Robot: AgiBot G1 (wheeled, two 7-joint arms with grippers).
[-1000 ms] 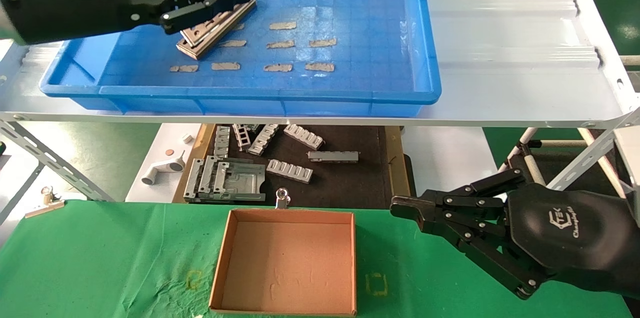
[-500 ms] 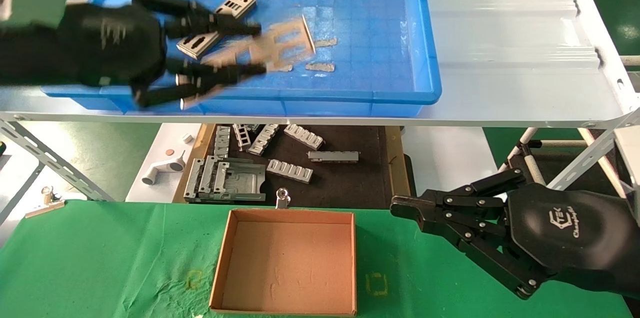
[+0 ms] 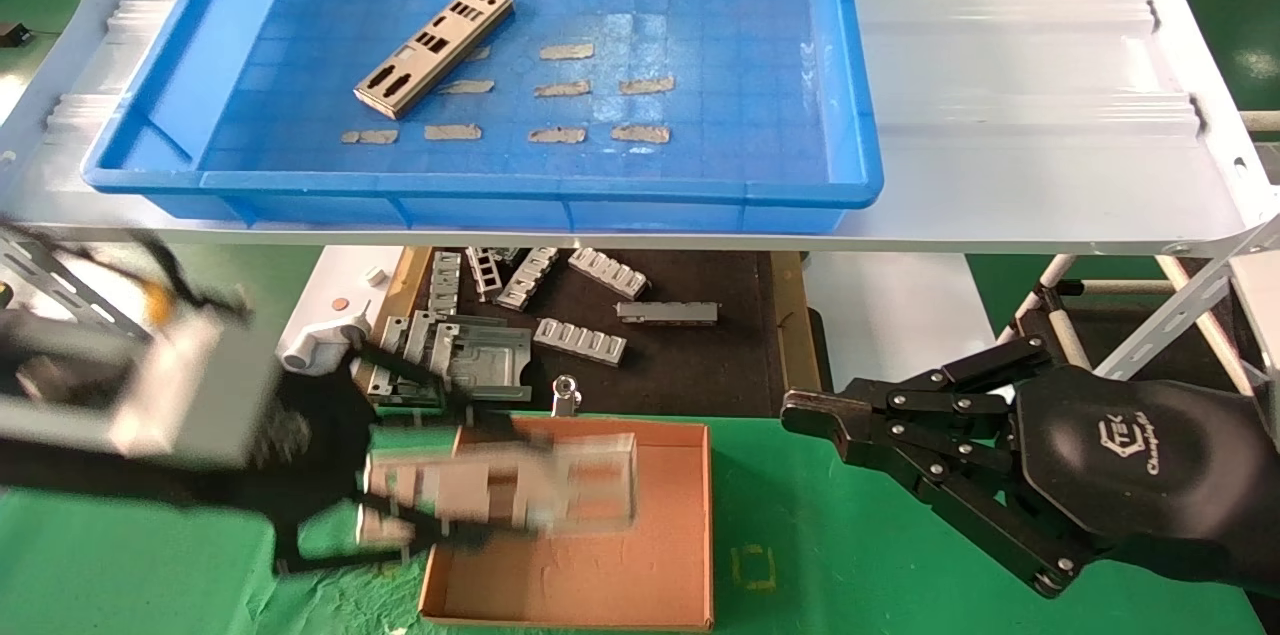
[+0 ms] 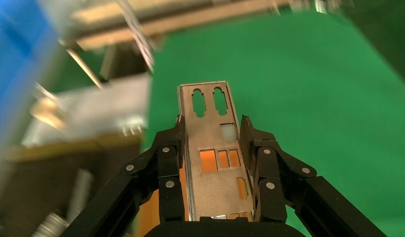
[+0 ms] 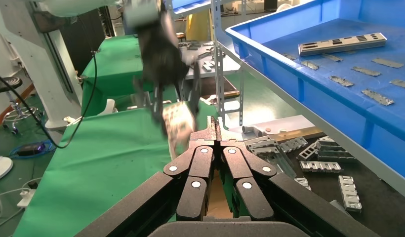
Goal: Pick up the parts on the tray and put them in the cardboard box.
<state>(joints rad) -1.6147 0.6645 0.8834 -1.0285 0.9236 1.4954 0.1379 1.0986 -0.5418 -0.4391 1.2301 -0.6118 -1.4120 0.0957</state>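
The silver plate (image 3: 518,491) is pointing straight across the empty cardboard box, so I should keep bringing the plate in and down with my left gripper until it is close to the box's bottom (image 3: 582,569).
My left gripper (image 3: 420,505) is shut on a thin silver plate (image 3: 510,485) with punched cutouts and holds it above the left half of the brown cardboard box (image 3: 690,555). In the left wrist view the plate (image 4: 214,153) sits flat between the fingers (image 4: 169,153), sticking out past them. A second plate (image 3: 435,48) lies at the back left of the blue tray (image 3: 520,190), also seen in the right wrist view (image 5: 342,43). My right gripper (image 3: 800,412) is shut and empty, right of the box.
Small grey tape strips (image 3: 555,90) lie on the tray floor. The tray stands on a white corrugated shelf (image 3: 1020,95). Below it, chunky grey brackets (image 3: 580,340) lie on a dark mat. The box sits on a green cloth (image 3: 150,565).
My left gripper has come down from the tray to the box with one plate in it. One plate stays in the tray. The right arm has not moved.
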